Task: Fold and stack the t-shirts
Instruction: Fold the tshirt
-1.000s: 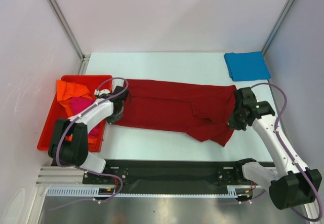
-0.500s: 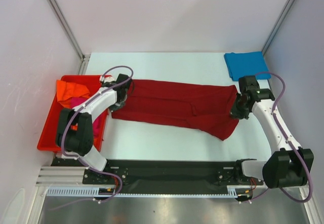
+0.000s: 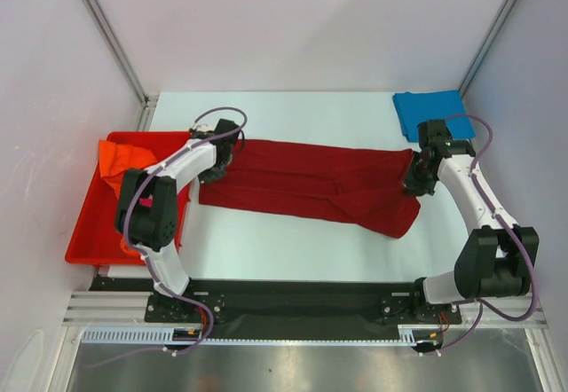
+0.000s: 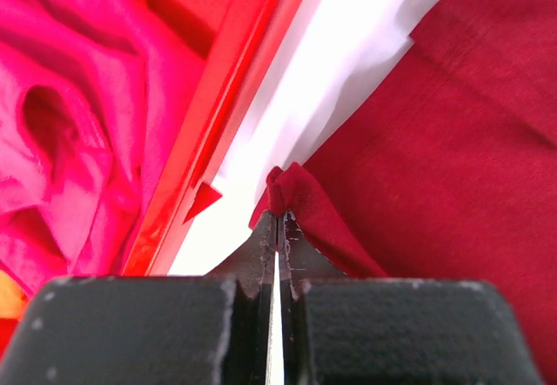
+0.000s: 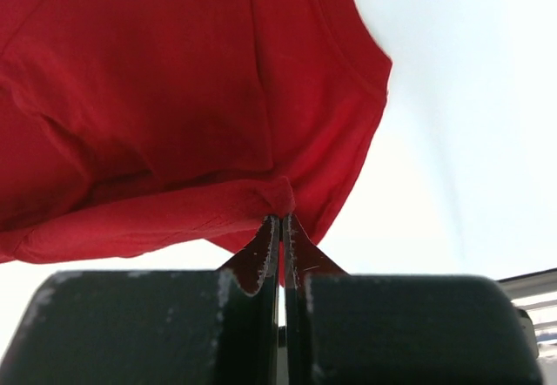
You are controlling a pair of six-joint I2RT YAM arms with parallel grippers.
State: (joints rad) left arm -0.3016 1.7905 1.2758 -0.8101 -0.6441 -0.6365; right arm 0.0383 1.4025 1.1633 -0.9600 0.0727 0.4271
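Both grippers are pinching the ends of the dark red t-shirt, and its far half [image 3: 302,161] is flat. My left gripper should go on toward the t-shirt's far edge [image 3: 252,142] and then let go.
A dark red t-shirt [image 3: 311,184] lies stretched across the white table. My left gripper [image 3: 216,168] is shut on its left edge, a pinch of cloth [image 4: 291,192] held between the fingertips, right beside the bin. My right gripper [image 3: 414,182] is shut on its right edge; the cloth [image 5: 174,115] hangs bunched above the jaws. A folded bright blue t-shirt [image 3: 432,114] lies at the back right corner. An orange t-shirt [image 3: 120,159] and a magenta-pink t-shirt [image 4: 78,115] lie crumpled in the bin.
A rigid red plastic bin [image 3: 84,232] stands at the table's left edge, its rim [image 4: 231,97] close to my left gripper. Pale walls with metal posts enclose the table on three sides. A black rail runs along the near edge [image 3: 293,308].
Both grippers have moved away from me toward the back of the table, carrying the dark red shirt's edges with them. The shirt's near hem has drawn up and lies flatter.
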